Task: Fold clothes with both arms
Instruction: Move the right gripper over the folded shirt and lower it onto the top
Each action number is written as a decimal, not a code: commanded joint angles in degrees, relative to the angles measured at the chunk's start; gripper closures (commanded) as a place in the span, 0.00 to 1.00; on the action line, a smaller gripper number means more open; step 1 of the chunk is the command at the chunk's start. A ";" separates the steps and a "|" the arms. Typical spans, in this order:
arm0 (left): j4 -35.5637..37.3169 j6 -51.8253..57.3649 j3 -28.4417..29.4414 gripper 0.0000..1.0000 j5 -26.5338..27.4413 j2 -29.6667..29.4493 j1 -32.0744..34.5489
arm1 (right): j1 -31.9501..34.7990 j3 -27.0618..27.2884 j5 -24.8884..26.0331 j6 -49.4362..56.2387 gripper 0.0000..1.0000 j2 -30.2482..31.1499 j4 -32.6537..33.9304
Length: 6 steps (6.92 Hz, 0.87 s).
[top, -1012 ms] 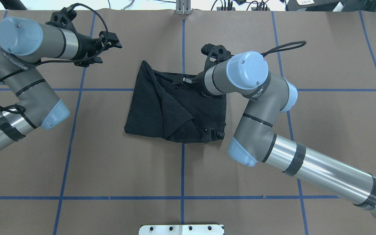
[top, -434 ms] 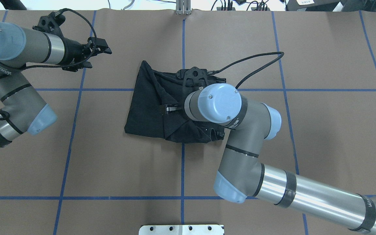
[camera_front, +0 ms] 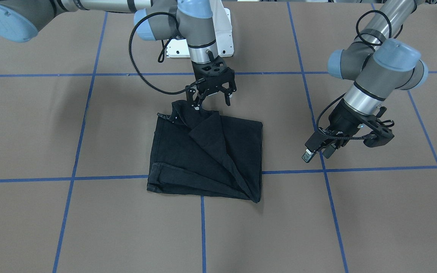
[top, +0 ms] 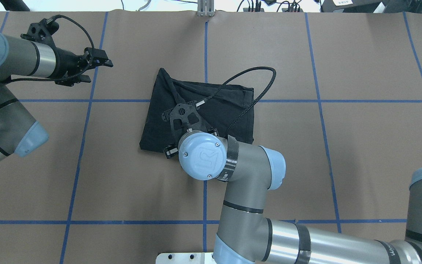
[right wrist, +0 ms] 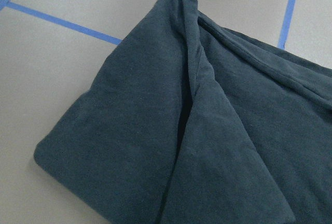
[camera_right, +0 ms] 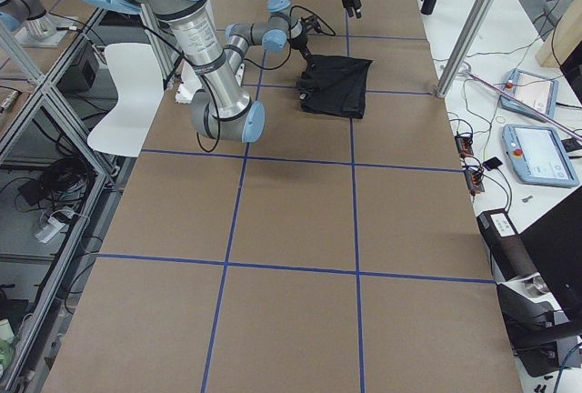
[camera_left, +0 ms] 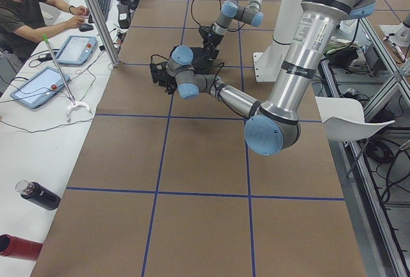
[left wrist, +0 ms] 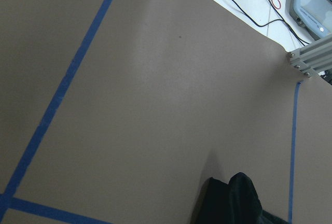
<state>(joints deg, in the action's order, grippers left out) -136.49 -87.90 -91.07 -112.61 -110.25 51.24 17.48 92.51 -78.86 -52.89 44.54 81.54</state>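
Note:
The T-shirt's loose diagonal flap (camera_front: 211, 137) has slack creases (camera_front: 236, 173) running along it, so the flap will spread out into a smooth top layer when the robot pulls the corner of the black T-shirt.
The clothes are one black T-shirt (camera_front: 207, 151) lying folded into a rough square at the table's centre, plain side up, with a diagonal flap across it (top: 214, 106). My right gripper (camera_front: 211, 103) hangs open just over the shirt's robot-side edge, and one finger is close to the collar corner. From overhead its wrist hides the fingers. The right wrist view is filled with folded black cloth (right wrist: 207, 130). My left gripper (top: 100, 71) is open and holds nothing, well off to the shirt's left above bare table (camera_front: 317, 154). The left wrist view catches only a shirt corner (left wrist: 233, 200).
Brown paper with a blue tape grid (top: 82, 146) covers the table. The white robot base plate (top: 203, 257) sits at the near edge. A metal post (top: 205, 9) stands at the far edge. A person (camera_left: 25, 14), tablets and bottles (camera_left: 38, 195) are on the side bench.
My right arm swung from the shirt's far edge across it to the robot-side edge. The left arm drew back further to the left. The shirt kept its shape.

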 commanded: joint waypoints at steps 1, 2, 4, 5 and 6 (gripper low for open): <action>0.00 0.01 -0.07 0.00 -0.24 0.91 0.09 | -2.01 -2.41 3.36 4.19 0.17 -0.68 0.99; -0.09 0.01 -0.07 0.00 -0.33 1.00 0.09 | -2.01 -3.55 3.44 7.16 0.23 -0.77 0.91; -0.09 0.01 -0.07 0.00 -0.33 1.09 0.09 | -2.01 -4.87 3.45 8.15 0.26 -0.77 0.90; -0.09 0.01 0.10 0.00 -0.24 1.09 0.09 | -2.01 -4.88 3.45 8.24 0.32 -0.77 0.99; -0.18 0.01 0.28 0.00 -0.24 1.00 0.09 | -2.01 -5.06 3.45 8.24 0.46 -0.77 0.99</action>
<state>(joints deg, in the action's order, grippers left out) -136.61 -87.89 -90.97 -112.88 -109.19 51.33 15.47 87.71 -75.41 -44.73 43.77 82.50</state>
